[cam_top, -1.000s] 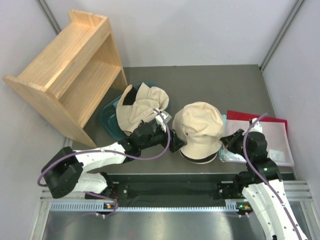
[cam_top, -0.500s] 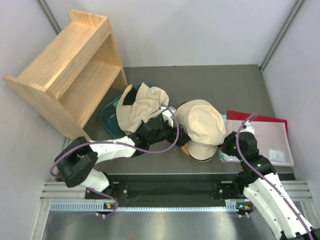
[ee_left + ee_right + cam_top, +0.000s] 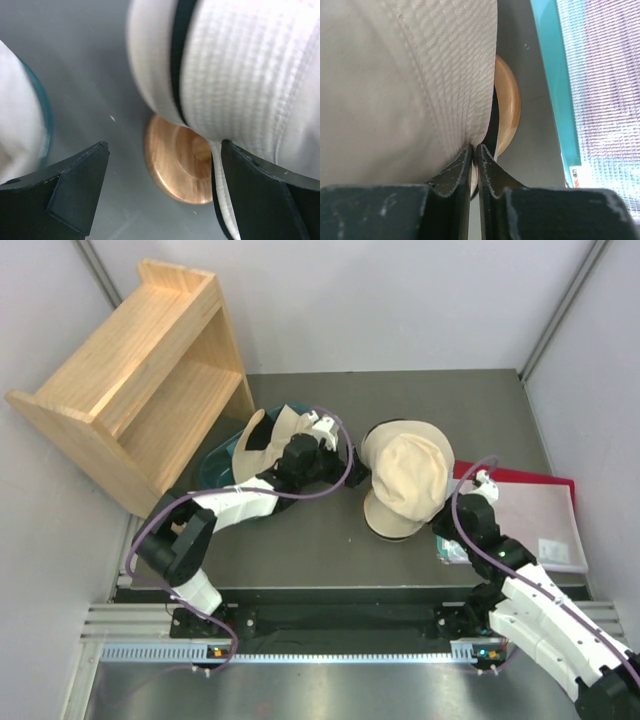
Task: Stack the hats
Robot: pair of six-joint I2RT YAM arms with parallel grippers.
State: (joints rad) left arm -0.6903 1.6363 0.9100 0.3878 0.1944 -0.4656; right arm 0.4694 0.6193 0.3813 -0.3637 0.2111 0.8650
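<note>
The hat is crooked on the stand with its brim bent down at its sides (image 3: 370, 498), so my left gripper should go up and straighten the hat's top (image 3: 410, 475) before it gets another hat.
A cream hat (image 3: 405, 480) sits draped over the wooden stand at the table's middle, with the stand's round base (image 3: 180, 165) showing under its brim. My right gripper (image 3: 441, 531) is at the hat's near right edge. In the right wrist view the right gripper (image 3: 474, 146) is shut on the brim of that hat (image 3: 395, 75), beside the base (image 3: 509, 100). My left gripper (image 3: 345, 462) is at the hat's left side. In the left wrist view the left gripper (image 3: 164, 145) is open and its right finger touches the hat (image 3: 240, 75). Another cream-and-black hat lies in the teal tub (image 3: 213, 478).
A wooden shelf unit (image 3: 140, 370) stands upright at the back left. A red folder under a clear plastic sleeve (image 3: 535, 515) lies at the right, its teal edge (image 3: 555, 75) close to my right gripper. The tub's rim (image 3: 44, 115) is left of my left gripper.
The hat on the stand has shifted toward the far side and tilted. My left gripper moved away from me along its left edge. My right gripper moved left, holding the brim.
</note>
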